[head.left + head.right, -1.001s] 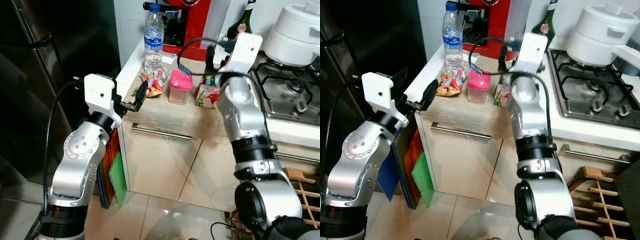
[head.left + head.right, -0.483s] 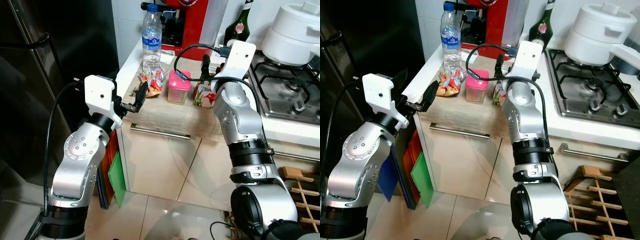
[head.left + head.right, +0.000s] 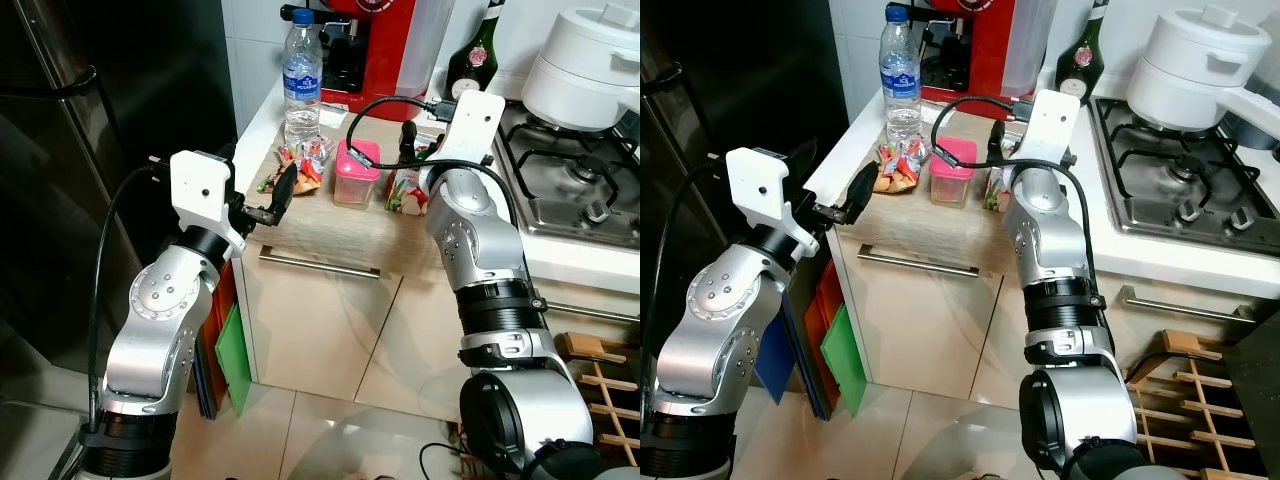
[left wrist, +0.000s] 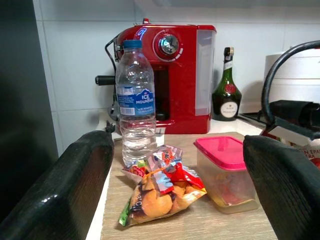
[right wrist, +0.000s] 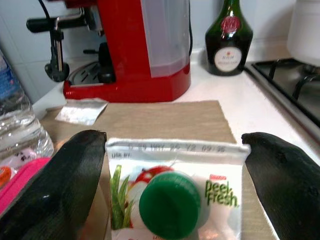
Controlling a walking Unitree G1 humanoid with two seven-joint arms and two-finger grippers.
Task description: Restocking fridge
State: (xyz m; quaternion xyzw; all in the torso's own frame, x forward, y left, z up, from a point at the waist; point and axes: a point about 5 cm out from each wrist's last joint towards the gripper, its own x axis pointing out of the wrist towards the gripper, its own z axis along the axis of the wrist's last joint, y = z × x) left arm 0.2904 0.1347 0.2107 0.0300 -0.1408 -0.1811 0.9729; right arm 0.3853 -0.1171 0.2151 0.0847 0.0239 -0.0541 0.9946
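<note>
I expect the juice carton's top (image 5: 175,187) to bend and crease when I squeeze and lift it, because a thin folded seam (image 5: 177,146) runs between my right gripper's fingers.
A Peel Fresh juice carton (image 5: 172,200) with a green cap stands on the wooden counter (image 3: 330,225). My right gripper (image 5: 175,137) is open, one finger on each side of the carton's top, not touching it; its black finger (image 3: 407,135) hangs just behind the carton (image 3: 405,190). Left of the carton are a pink-lidded container (image 3: 357,172), a snack bag (image 3: 305,170) and a water bottle (image 3: 302,70). My left gripper (image 3: 280,190) is open at the counter's left edge, pointing at the snack bag (image 4: 160,187). The black fridge (image 3: 100,150) stands at the left, door shut.
A red coffee machine (image 3: 385,40) and a green glass bottle (image 3: 472,60) stand at the back of the counter. A gas hob (image 3: 570,180) with a white pot (image 3: 590,65) is at the right. A drawer handle (image 3: 320,265) runs below the counter. A wooden rack (image 3: 600,390) sits low right.
My right arm has swung left and down, bringing its open gripper over the juice carton. The left arm has stayed where it was.
</note>
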